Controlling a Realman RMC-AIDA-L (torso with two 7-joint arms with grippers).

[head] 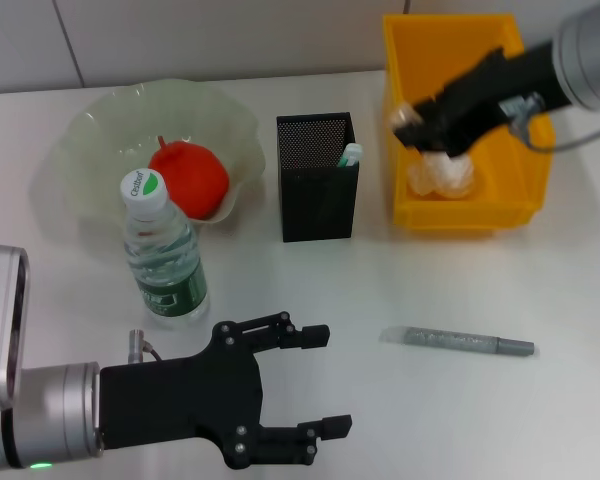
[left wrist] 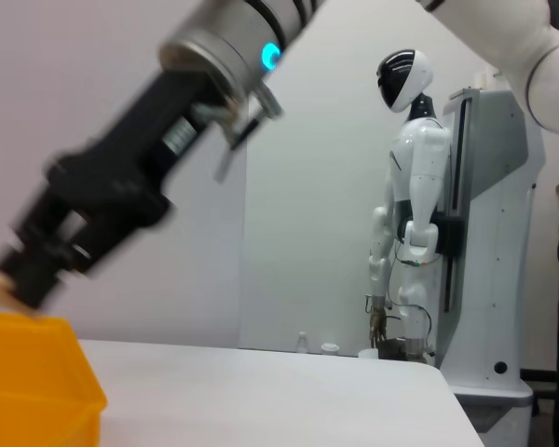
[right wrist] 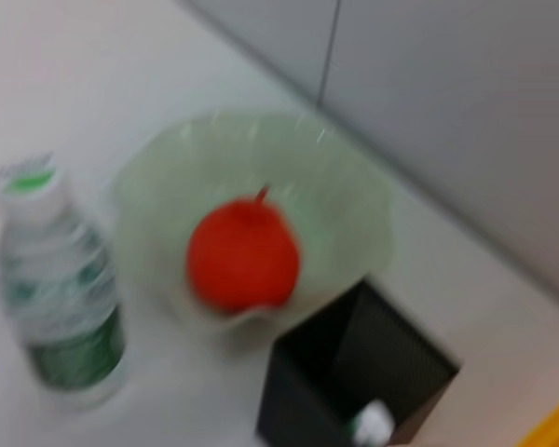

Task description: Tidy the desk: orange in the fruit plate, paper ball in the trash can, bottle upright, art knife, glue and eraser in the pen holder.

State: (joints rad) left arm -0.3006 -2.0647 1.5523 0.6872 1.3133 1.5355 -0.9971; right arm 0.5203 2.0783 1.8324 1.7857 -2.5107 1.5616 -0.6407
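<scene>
My right gripper should carry on moving the eraser until it hangs above the pen holder (head: pixel 313 143), because the eraser sticks out (head: pixel 401 115) past the ends of the gripper's fingers and the pen holder's opening has room.
The orange (head: pixel 188 178) lies in the pale green fruit plate (head: pixel 90 140). The water bottle (head: pixel 164 255) stands upright in front of the plate. The black mesh pen holder (head: pixel 317 195) holds a glue stick (head: pixel 349 155). The white paper ball (head: pixel 442 178) lies in the yellow trash can (head: pixel 520 190). My right gripper (head: pixel 412 120) hangs just above the ball over the can. The grey art knife (head: pixel 458 341) lies on the table at the front right. My left gripper (head: pixel 335 380) is open and empty, left of the knife. My right gripper holds the eraser.
The right wrist view shows the bottle (right wrist: pixel 61 298), the orange (right wrist: pixel 242 256) in its plate and the pen holder (right wrist: pixel 354 382). The left wrist view shows the right arm (left wrist: pixel 121 186) over the yellow can (left wrist: pixel 37 382) and a white humanoid robot (left wrist: pixel 410 186) beyond the table.
</scene>
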